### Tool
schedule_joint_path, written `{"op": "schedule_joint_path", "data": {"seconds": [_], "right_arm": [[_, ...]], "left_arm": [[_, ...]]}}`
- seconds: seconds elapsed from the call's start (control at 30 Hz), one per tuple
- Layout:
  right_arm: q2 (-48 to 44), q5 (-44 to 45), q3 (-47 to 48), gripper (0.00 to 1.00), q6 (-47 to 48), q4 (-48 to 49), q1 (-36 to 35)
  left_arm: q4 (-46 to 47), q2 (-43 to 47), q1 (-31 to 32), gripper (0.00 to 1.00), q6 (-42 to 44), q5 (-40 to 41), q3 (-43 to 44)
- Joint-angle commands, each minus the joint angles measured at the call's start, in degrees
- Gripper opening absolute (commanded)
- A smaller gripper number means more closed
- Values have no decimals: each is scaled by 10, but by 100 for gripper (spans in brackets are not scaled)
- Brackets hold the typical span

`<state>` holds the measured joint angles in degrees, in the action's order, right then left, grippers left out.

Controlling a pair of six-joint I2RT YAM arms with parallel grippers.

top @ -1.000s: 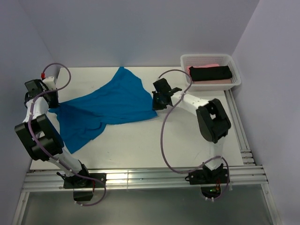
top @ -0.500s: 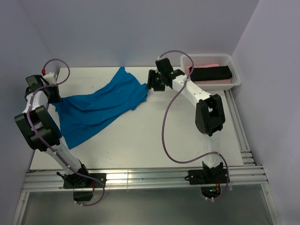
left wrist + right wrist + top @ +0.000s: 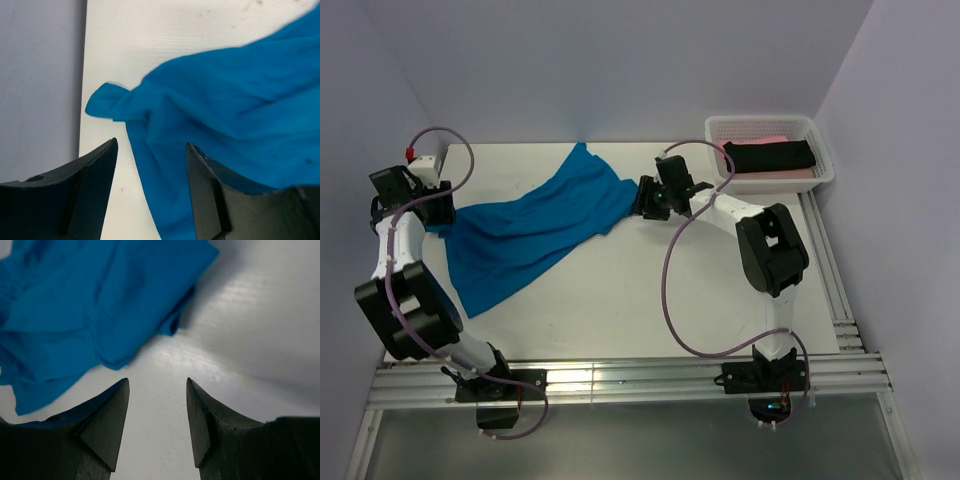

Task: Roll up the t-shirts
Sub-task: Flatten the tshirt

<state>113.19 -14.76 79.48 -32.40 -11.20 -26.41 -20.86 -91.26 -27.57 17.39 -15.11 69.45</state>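
The blue t-shirt's end (image 3: 172,320) beside my right gripper is folded over on itself, so next my right gripper raises that end (image 3: 620,202) for my left gripper to take.
The turquoise-blue t-shirt (image 3: 535,225) lies stretched slantwise over the left half of the table, one corner reaching the back wall. My left gripper (image 3: 438,207) stands open at its left end. In the left wrist view the blue t-shirt (image 3: 235,115) has an edge lying loose between the spread jaws of the left gripper (image 3: 152,142). My right gripper (image 3: 645,198) is open just off the shirt's right corner. The right wrist view shows the right gripper (image 3: 157,380) over bare table, with the blue t-shirt (image 3: 90,305) lying ahead of it. A black t-shirt (image 3: 770,156) and a pink t-shirt (image 3: 772,139) lie in the basket.
The white mesh basket (image 3: 715,128) stands at the back right corner of the white table (image 3: 650,300). Grey walls close in the back and both sides. Metal rails run along the table's near and right edges.
Both grippers pulled the blue shirt toward the back and stretched it, then let go: the right one opened first, the left one just now. The shirt now lies flatter and narrower.
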Motion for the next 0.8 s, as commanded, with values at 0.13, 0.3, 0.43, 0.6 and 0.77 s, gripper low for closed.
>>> {"op": "schedule_joint_path", "data": {"seconds": [0.13,0.3,0.43,0.6,0.77], "right_arm": [[96,32,123,84,-44,61,8],[153,31,179,82,-78,86,22],[193,33,239,42,-96,54,24],[131,82,172,0,-101,35,21],[27,89,76,0,-93,-63,-16]], "left_arm": [[-57,144,15,65,92,-100,-88],[-69,166,34,65,109,-127,-151],[-64,158,52,64,96,-125,-163],[-68,150,59,64,82,-130,-153],[-73,168,85,64,78,-128,-164]]}}
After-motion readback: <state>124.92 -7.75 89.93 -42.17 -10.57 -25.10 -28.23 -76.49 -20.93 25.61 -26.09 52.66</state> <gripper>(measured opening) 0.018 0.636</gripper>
